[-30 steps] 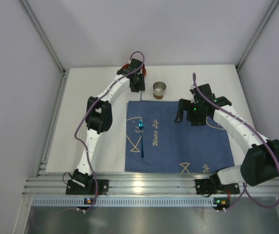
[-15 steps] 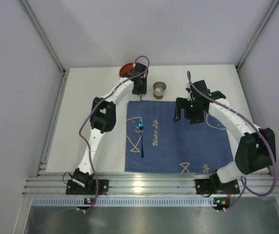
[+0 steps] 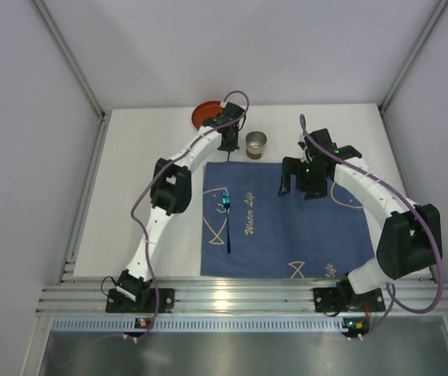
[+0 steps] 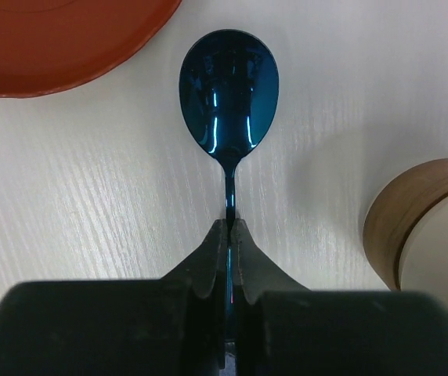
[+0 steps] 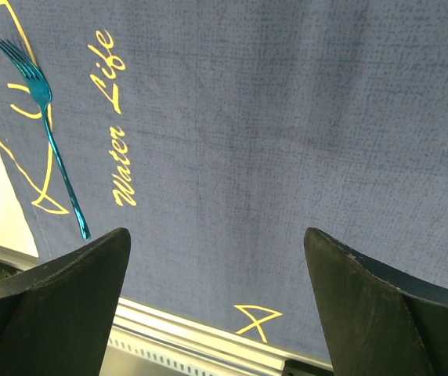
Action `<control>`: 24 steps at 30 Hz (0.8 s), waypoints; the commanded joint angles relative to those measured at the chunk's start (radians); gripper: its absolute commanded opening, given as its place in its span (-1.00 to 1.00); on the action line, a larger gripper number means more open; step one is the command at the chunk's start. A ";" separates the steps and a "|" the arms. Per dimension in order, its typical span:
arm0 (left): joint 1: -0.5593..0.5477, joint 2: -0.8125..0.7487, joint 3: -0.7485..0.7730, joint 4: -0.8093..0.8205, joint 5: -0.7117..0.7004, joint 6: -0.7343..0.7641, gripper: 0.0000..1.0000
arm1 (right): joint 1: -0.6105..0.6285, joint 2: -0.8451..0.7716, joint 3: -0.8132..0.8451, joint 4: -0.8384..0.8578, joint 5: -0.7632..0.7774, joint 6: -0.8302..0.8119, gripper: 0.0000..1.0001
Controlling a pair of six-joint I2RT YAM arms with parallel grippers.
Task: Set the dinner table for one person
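Note:
My left gripper should hand over the blue spoon (image 4: 229, 94) it is holding, because the spoon's place across the placemat from the fork is closer to my right gripper.
My left gripper (image 3: 230, 142) is at the far side of the white dinner table (image 3: 146, 180), between a red plate (image 3: 206, 114) and a small brown cup (image 3: 256, 143). In the left wrist view it (image 4: 230, 225) is shut on the handle of a shiny blue spoon (image 4: 229, 90), whose bowl lies over the white tabletop (image 4: 91, 188), next to the red plate (image 4: 52, 39) and the cup (image 4: 428, 227). My right gripper (image 3: 302, 178) is open and empty above the dark blue placemat (image 3: 287, 227). A blue fork (image 3: 226, 219) lies on the mat's left part.
The right wrist view shows my open gripper (image 5: 216, 235) over the mat (image 5: 287, 117), the fork (image 5: 44, 117) at its left and the metal rail (image 5: 177, 345) at the table's near edge. Grey walls enclose the table.
My left gripper has moved right, off the red plate and toward the cup, so the plate now shows. My right gripper shifted slightly left, then stayed still.

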 commanded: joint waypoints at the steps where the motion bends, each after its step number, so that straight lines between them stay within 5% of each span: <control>1: 0.050 0.074 0.017 -0.116 -0.020 -0.001 -1.00 | -0.012 -0.005 0.043 -0.005 -0.006 -0.020 0.84; 14: 0.074 -0.462 -0.044 0.041 0.080 -0.090 -1.00 | 0.024 -0.195 0.114 0.157 0.028 0.046 0.87; 18: 0.059 -0.620 -0.202 0.038 0.178 -0.186 -1.00 | 0.099 -0.212 0.112 0.249 -0.008 0.065 0.86; 24: -0.025 -0.771 -0.383 0.027 0.140 -0.219 -1.00 | 0.200 -0.258 0.040 0.383 0.025 0.131 0.82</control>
